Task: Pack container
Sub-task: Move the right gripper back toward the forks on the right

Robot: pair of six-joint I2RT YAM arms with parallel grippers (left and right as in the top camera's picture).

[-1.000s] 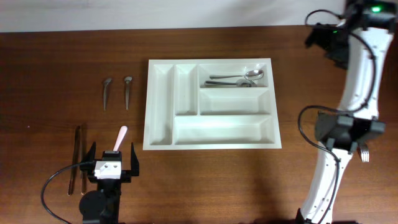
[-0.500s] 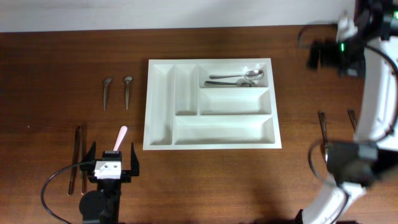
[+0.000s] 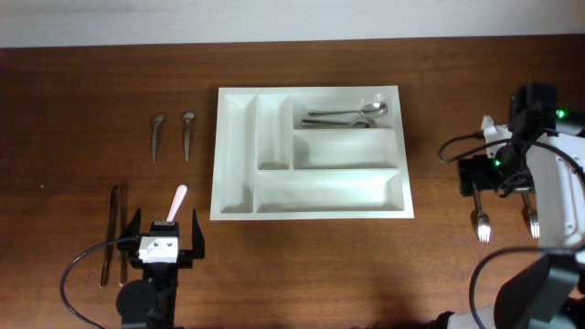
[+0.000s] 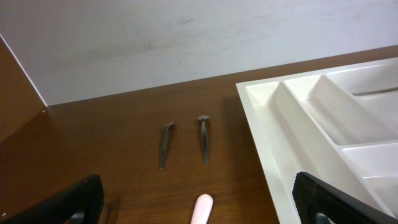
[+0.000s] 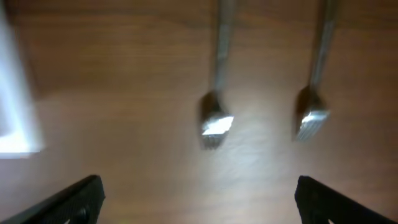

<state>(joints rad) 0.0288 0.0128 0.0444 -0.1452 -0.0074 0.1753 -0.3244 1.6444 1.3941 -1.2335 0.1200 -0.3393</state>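
Observation:
The fork nearer the tray (image 3: 483, 226), clear of the second fork, lies lengthwise between my right gripper's open fingers, so I go on descending until they straddle its handle (image 5: 222, 53).
The container (image 3: 236, 155) is a white five-compartment tray in the middle of the table, and it also shows in the left wrist view (image 4: 280, 134). Two spoons (image 3: 352, 115) lie in its top right compartment. My left gripper (image 3: 165, 236) is open at the front left, astride a pink-handled utensil (image 3: 177, 200), whose pink tip shows in the left wrist view (image 4: 201, 210). My right gripper (image 3: 498, 178) is open and empty above two forks (image 3: 480, 222). They show blurred in the right wrist view (image 5: 214, 121), ahead of the jaws (image 5: 199, 202).
Two small spoons (image 3: 157, 135) lie left of the tray, also in the left wrist view (image 4: 165, 144). Two long chopsticks (image 3: 115, 234) lie at the far left front. The second fork (image 3: 531, 220) lies near the right edge. The tray's edge shows in the right wrist view (image 5: 12, 93).
My right arm has swung from the back right corner down to the right side, above the two forks. The left arm and the utensils have not moved.

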